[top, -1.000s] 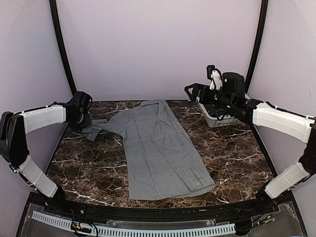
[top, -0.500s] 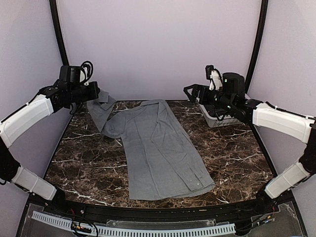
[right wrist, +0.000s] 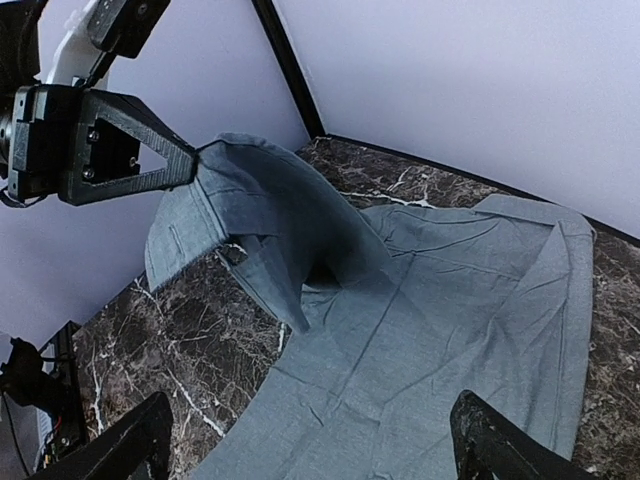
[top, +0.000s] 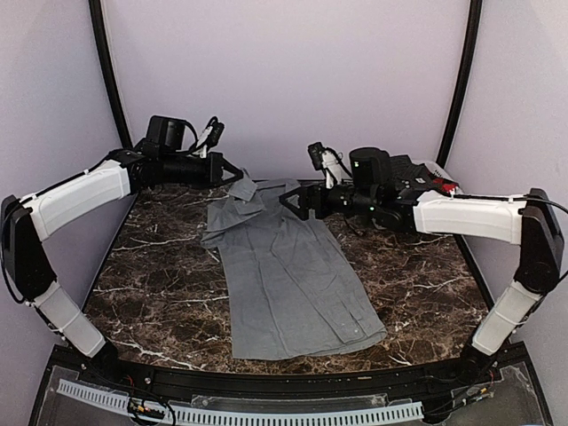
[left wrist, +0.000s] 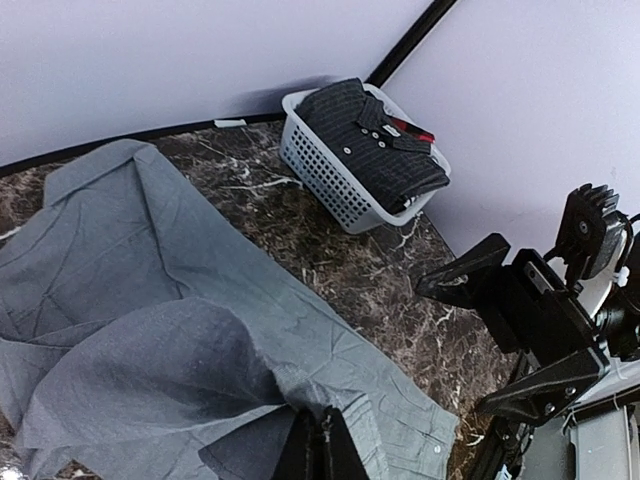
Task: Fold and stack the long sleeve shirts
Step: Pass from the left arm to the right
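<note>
The robot's left gripper has hold of the sleeve's cuff [top: 242, 188], away from the hem, so the right gripper should take over the cuff to free the left gripper for the hem corner [top: 236, 354].
A plain grey long sleeve shirt [top: 293, 275] lies lengthways on the dark marble table [top: 417, 266]. My left gripper [top: 235, 171] is shut on its left sleeve near the cuff and holds that end lifted over the shirt's upper left part. In the left wrist view the closed fingers [left wrist: 322, 445] pinch the grey cloth [left wrist: 150, 300]. My right gripper [top: 293, 202] is open and empty, hovering above the shirt's collar end. Its view shows the raised sleeve [right wrist: 250, 190] and the left gripper [right wrist: 195, 160]. A dark striped folded shirt [left wrist: 375, 135] lies in a white basket [left wrist: 320, 170].
The white basket [top: 435, 166] stands at the back right corner, mostly hidden behind the right arm in the top view. Purple walls and black corner posts [top: 114, 98] close off the back and sides. Bare marble shows left and right of the shirt.
My left gripper has lifted the sleeve off the table's left edge and carried it right, over the shirt. My right arm has swung left from the basket to above the shirt.
</note>
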Robot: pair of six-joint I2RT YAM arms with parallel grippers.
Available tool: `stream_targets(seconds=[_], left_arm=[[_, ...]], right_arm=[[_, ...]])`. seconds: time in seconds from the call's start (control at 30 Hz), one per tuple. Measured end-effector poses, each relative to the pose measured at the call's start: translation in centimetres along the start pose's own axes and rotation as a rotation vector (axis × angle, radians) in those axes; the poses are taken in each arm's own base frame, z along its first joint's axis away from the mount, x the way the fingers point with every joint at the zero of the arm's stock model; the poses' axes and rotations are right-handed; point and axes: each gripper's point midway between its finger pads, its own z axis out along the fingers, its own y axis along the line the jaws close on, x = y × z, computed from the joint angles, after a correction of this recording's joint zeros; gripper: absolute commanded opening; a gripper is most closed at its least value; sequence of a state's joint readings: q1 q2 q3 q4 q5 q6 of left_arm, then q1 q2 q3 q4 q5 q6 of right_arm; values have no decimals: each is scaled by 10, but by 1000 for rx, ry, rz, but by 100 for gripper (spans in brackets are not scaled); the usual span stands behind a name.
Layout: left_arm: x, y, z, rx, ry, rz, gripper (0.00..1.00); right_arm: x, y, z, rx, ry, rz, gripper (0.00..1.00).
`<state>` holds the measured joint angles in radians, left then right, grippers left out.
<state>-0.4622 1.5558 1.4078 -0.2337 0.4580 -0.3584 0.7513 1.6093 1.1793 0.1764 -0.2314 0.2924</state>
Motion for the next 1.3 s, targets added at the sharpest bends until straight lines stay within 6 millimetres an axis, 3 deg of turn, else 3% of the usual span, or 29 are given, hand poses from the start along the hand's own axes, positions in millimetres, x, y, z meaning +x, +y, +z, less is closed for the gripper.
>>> stream_targets(seconds=[0.23,0.47,0.6,0.8,0.87,0.93,1.0,1.13,1.3], left_arm=[[16,-20,19,111,64,-48,0],[9,-33,18,177,43,-57,0],[9,-35,20,195,45,-59,0],[16,-30,30,199,70,-79,0],[17,-27,32,191,72,-87,7],[17,-24,33,172,69,-94,28],[17,-18,34,137,63,-106,39],[24,2,33,32,58,-154,43],[65,30,21,-104,101,-245,41]], right_arm=[[7,24,33,-36,28,-51,86],[15,20,65,-31,56,-72,71],[20,17,77,-27,77,-74,51],[17,13,84,-8,74,-70,0],[16,11,85,4,76,-73,0],[14,6,86,30,74,-60,0],[15,-4,86,65,78,-52,0],[24,-39,83,157,114,-27,0],[51,-88,79,286,188,-2,0]])
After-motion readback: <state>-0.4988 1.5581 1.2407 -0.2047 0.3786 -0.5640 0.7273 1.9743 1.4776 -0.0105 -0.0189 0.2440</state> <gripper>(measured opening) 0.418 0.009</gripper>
